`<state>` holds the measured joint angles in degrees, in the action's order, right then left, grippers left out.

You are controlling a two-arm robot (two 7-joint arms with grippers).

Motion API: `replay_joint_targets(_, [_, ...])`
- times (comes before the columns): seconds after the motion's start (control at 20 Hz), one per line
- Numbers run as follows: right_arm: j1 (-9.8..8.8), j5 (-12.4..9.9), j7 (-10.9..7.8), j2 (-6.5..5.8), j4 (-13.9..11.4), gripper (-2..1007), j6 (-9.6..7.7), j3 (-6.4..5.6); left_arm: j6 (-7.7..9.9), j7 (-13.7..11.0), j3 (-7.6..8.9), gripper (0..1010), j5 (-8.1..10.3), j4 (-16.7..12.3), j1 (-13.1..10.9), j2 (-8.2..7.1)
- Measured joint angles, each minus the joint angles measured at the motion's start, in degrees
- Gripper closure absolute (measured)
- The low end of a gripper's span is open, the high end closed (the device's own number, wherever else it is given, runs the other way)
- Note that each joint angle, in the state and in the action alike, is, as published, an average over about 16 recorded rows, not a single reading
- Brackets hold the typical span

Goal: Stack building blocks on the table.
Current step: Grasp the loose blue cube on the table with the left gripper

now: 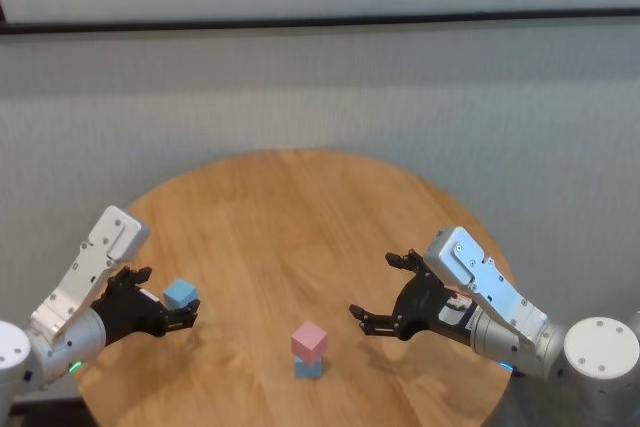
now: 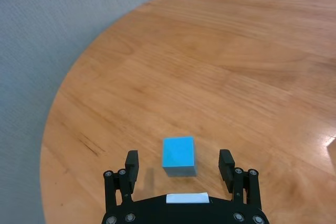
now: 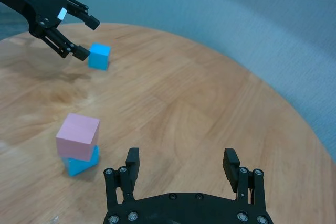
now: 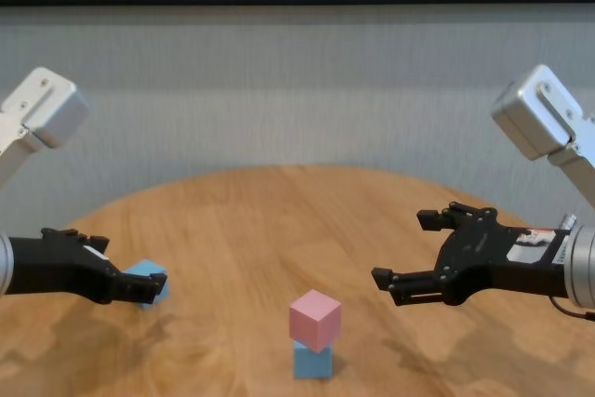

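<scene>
I am looking at a level top [image 4: 315, 305] on the skewed pale pink block, so I expect the stack [image 4: 313, 339] to stay upright when I put the lone light blue block there.
On the round wooden table [image 1: 300, 217] a pale pink block [image 1: 310, 340] sits skewed on a light blue block [image 1: 308, 369] near the front edge; the stack also shows in the chest view [image 4: 314, 320]. The second light blue block [image 1: 181, 294] stands alone at the left. My left gripper [image 1: 170, 298] is open and low, with this block [image 2: 179, 155] between its fingers, untouched. My right gripper [image 1: 374, 287] is open and empty, hovering to the right of the stack [image 3: 77, 136].
Grey carpet [image 1: 500, 127] surrounds the table. The table's left edge [image 2: 55, 103] curves close by the left gripper. Bare wood lies across the middle and back of the table [image 4: 260, 220].
</scene>
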<state>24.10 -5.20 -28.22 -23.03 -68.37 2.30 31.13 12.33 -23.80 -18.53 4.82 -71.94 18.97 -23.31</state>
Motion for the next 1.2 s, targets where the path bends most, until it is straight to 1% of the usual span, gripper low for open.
replay_joint_targets(0.3, [0.0,0.0,0.0,0.0,0.0,4,0.0,0.0,-0.64,-0.64,-0.49,8,0.32,1.48,0.71,0.34])
replay_joint_targets(0.9, [0.0,0.0,0.0,0.0,0.0,4,0.0,0.0,-3.36,-1.79,-2.11,8,0.22,4.22,2.03,0.72])
replay_joint_targets(1.2, [0.0,0.0,0.0,0.0,0.0,4,0.0,0.0,-4.53,-1.85,-2.49,8,0.17,5.37,2.47,0.88])
